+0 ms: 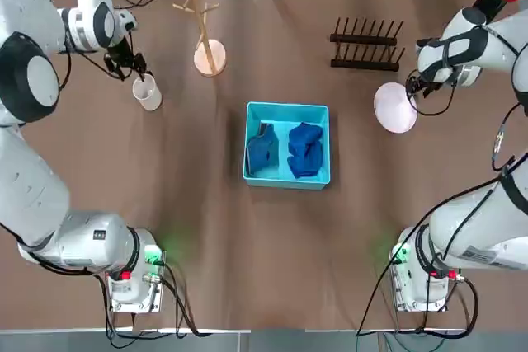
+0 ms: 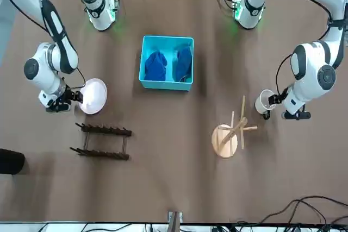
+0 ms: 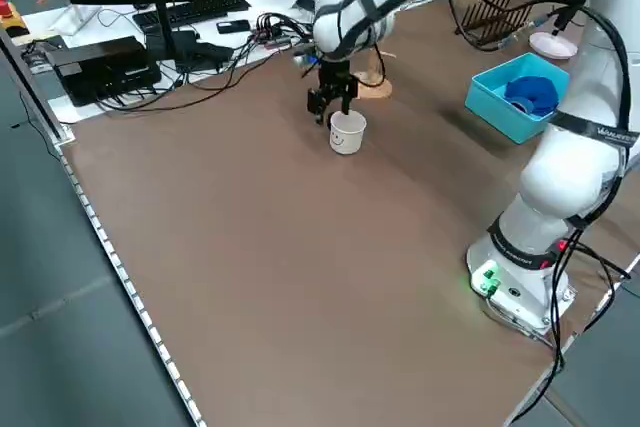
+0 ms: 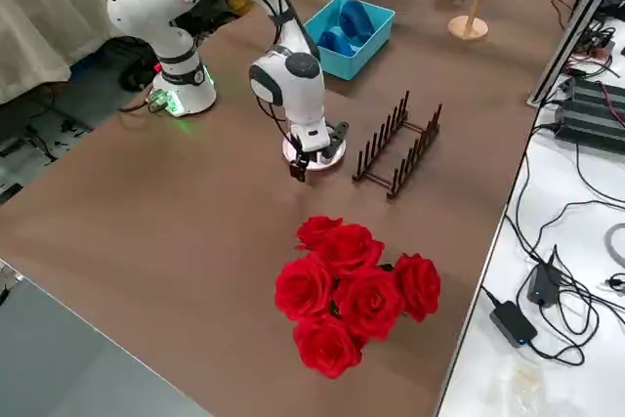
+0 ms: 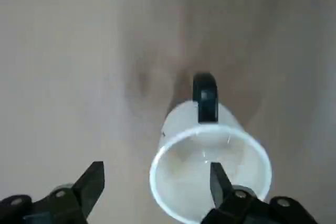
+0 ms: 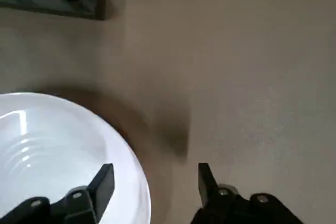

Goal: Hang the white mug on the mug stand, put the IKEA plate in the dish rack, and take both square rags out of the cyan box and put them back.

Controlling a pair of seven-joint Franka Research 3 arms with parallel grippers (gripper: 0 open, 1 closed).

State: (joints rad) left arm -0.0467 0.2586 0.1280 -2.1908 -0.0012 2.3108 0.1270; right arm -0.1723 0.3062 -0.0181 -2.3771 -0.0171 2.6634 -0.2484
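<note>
My gripper will lower the IKEA plate in, and the plate will rest leaning at a tilt between pegs, because the dish rack's two rows of pegs are slanted.
The white mug stands upright at the far left of the table. My left gripper is open over its rim; in the left wrist view one fingertip is inside the mug and the other is outside. The IKEA plate lies flat at the right, in front of the dish rack. My right gripper is open, its fingers astride the plate's edge. The mug stand is bare. Two blue rags lie in the cyan box.
Red artificial roses stand at the table's far right corner, beyond the dish rack. Cables and electronics line the far edge. Both arm bases stand at the near edge.
</note>
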